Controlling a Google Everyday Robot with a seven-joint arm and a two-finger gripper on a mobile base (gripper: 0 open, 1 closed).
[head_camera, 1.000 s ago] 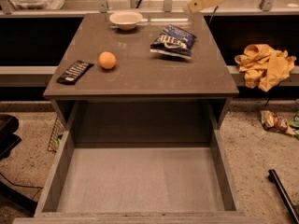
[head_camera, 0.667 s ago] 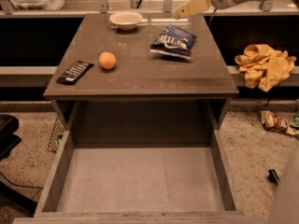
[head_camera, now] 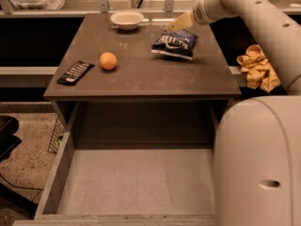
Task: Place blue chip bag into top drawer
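The blue chip bag [head_camera: 176, 45] will hang down when the robot carries it, because the robot's gripper is over the far edge [head_camera: 183, 32] and most of the bag stretches back toward the open drawer.
The blue chip bag [head_camera: 174, 43] lies on the brown tabletop [head_camera: 141, 69] at the back right, dark blue with white lettering. My gripper [head_camera: 175, 25] hangs just above and behind the bag's far edge, at the end of the white arm [head_camera: 263, 18] that reaches in from the right. The top drawer [head_camera: 136, 182] is pulled out below the table's front edge, grey-walled with a pale flat bottom and nothing in it. The arm's large white body [head_camera: 258, 164] covers the drawer's right side.
An orange [head_camera: 108, 60] and a flat black packet [head_camera: 75, 72] lie on the table's left part. A white bowl [head_camera: 126, 19] stands at the back. A yellow cloth [head_camera: 257, 69] lies to the right of the table. A railing runs behind.
The arm has swung in from the right and down. The gripper has moved left and lower, to just above the chip bag. The arm's body now fills the lower right of the view.
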